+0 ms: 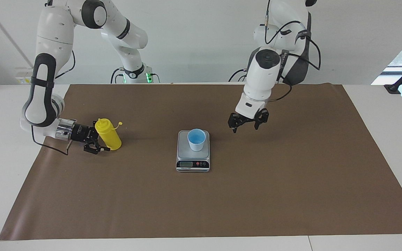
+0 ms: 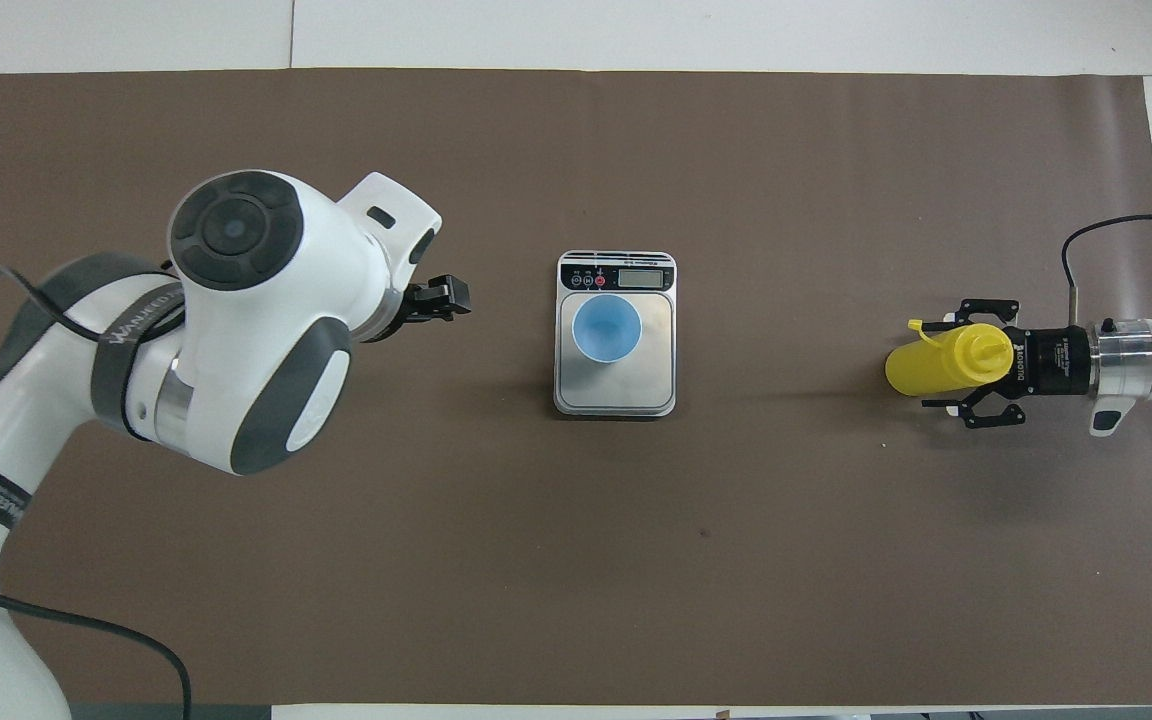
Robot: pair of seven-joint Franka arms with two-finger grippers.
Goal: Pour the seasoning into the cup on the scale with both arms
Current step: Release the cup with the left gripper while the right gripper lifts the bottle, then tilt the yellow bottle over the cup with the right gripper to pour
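Note:
My gripper will carry the bottle, and the tethered cap (image 2: 915, 325) will then stick out to the side and come along, because the yellow strap (image 2: 928, 338) sticks out from the bottle's neck.
The light blue cup (image 1: 196, 140) (image 2: 606, 328) stands upright on the scale (image 1: 183, 149) (image 2: 638, 385) in the middle of the brown mat, with nothing touching it. My left gripper (image 1: 245, 127) (image 2: 446, 297) hangs open and empty over the mat, beside the scale toward the left arm's end. The yellow seasoning bottle (image 1: 109, 135) (image 2: 941, 362) stands upright toward the right arm's end, its tethered cap hanging off. My right gripper (image 1: 98, 136) (image 2: 964, 362) lies level and low, open, with a finger on each side of the bottle's lower body.
The brown paper mat (image 1: 291, 181) covers most of the white table. A small dark speck (image 2: 704, 533) lies on the mat nearer to the robots than the scale. Black stands sit at the table's ends.

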